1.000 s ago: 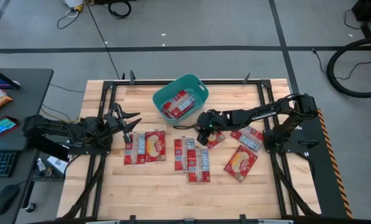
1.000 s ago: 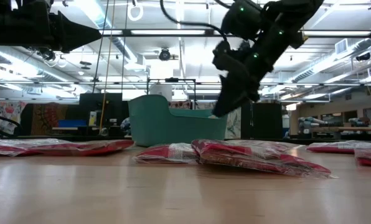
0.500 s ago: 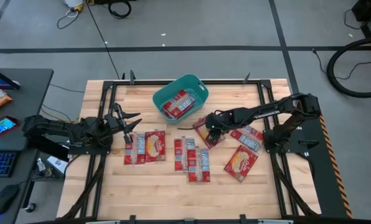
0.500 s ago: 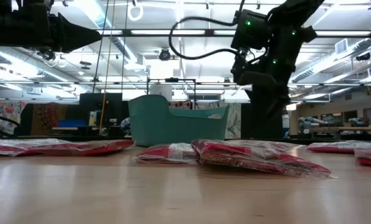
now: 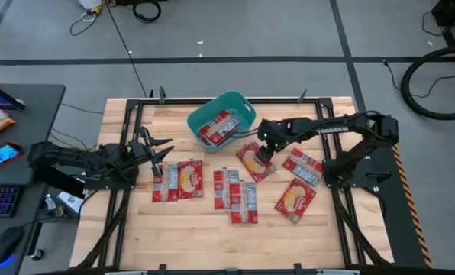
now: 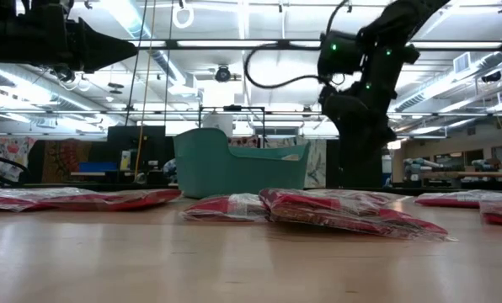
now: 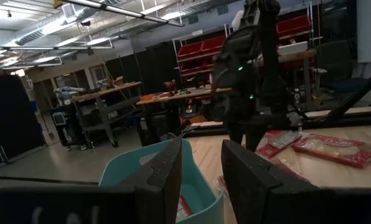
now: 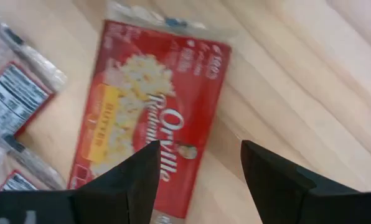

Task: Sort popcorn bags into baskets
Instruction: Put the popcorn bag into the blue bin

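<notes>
The popcorn bag (image 5: 254, 162) will wrinkle where I grip it and hang from my fingers when I lift it, because the packet (image 8: 153, 115) is soft and my right gripper is over one of its long edges.
Several red popcorn bags lie flat on the wooden table. One bag (image 5: 254, 163) (image 8: 151, 127) lies just below my right gripper (image 5: 261, 153) (image 8: 198, 171), which stands open above it, pointing steeply down and touching nothing. The teal basket (image 5: 243, 106) (image 6: 234, 168) stands at the far middle with popcorn bags (image 5: 218, 128) inside. My left gripper (image 5: 165, 150) (image 7: 201, 168) waits at the table's left, open and about level, facing the basket (image 7: 120, 177).
Other bags lie as a pair at the left (image 5: 178, 180), a group in the middle (image 5: 237, 195) and two at the right (image 5: 295, 200) (image 5: 304, 168). The bare wooden table (image 5: 197, 237) runs along the near edge. A desk with a keyboard stands off the table's left.
My right gripper has swung toward the table's right edge, away from the basket's near side, and tipped to point more steeply down. The popcorn bag below it, earlier mostly covered by the arm, now shows mostly, still partly covered by the gripper.
</notes>
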Motion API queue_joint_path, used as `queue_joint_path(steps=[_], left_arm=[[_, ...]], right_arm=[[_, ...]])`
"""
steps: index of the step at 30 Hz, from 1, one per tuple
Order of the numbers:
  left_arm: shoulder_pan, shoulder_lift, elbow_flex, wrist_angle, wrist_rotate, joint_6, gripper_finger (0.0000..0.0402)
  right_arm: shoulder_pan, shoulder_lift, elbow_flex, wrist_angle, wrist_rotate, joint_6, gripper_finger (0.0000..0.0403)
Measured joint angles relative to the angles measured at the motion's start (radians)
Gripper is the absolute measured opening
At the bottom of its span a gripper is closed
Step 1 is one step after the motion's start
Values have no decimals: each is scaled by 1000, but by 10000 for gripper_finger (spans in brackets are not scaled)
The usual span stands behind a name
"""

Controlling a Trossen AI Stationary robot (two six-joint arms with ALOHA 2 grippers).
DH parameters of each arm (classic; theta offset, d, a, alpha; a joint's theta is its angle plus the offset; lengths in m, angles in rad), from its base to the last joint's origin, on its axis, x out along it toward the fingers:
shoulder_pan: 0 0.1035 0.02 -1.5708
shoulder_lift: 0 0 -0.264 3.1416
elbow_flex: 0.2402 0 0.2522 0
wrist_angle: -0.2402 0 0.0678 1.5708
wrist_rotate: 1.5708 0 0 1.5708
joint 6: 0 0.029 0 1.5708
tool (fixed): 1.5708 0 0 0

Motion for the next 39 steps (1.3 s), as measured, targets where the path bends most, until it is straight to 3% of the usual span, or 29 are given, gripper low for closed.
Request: queue_joint_path(steps=[7,15,30,39], left_arm=[[0,0,0,0,0,0,119],[0,0,0,0,0,0,119],[0,0,0,1,0,-1,119],[0,0,0,8,0,9,119]], right_arm=[[-126,0,-4,5,-135,-52,227],[-181,1,-4,0,-201,-66,227],[-94,9,-158,196,-217,103,227],[-8,122,-132,261,-187,142,217]])
